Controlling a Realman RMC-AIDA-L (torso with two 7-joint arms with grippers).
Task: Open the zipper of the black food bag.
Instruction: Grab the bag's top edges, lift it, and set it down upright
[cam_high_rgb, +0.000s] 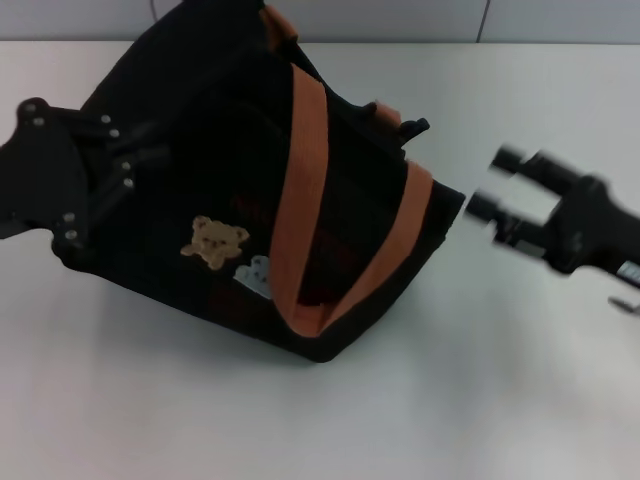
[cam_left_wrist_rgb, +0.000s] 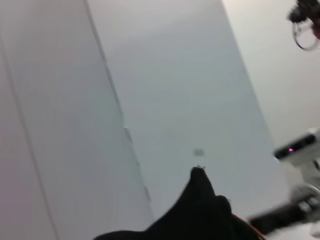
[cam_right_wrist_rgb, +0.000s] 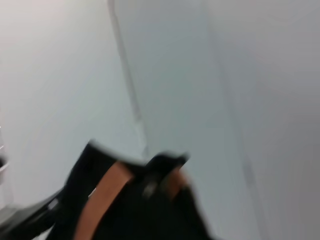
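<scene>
Next, I turn the black food bag (cam_high_rgb: 240, 200) straighter, since it slants in my left gripper, and bring my right gripper in next to the orange-brown handles (cam_high_rgb: 412, 205).
The black food bag (cam_high_rgb: 230, 200) stands tilted on the white table, with orange-brown handles (cam_high_rgb: 295, 200) across its side and a tan bear patch (cam_high_rgb: 214, 241) low on it. My left gripper (cam_high_rgb: 135, 155) is at the bag's left end, its fingers closed into the black fabric. My right gripper (cam_high_rgb: 497, 183) hovers open to the right of the bag, a short gap away from it. The zipper line is lost in the black fabric; a small dark tab (cam_high_rgb: 415, 126) sticks out at the bag's upper right end. The right wrist view shows that end of the bag (cam_right_wrist_rgb: 150, 200).
A white table (cam_high_rgb: 450, 400) spreads around the bag, with a pale wall (cam_high_rgb: 400, 20) behind it. In the left wrist view a corner of the bag (cam_left_wrist_rgb: 200, 210) shows against the wall.
</scene>
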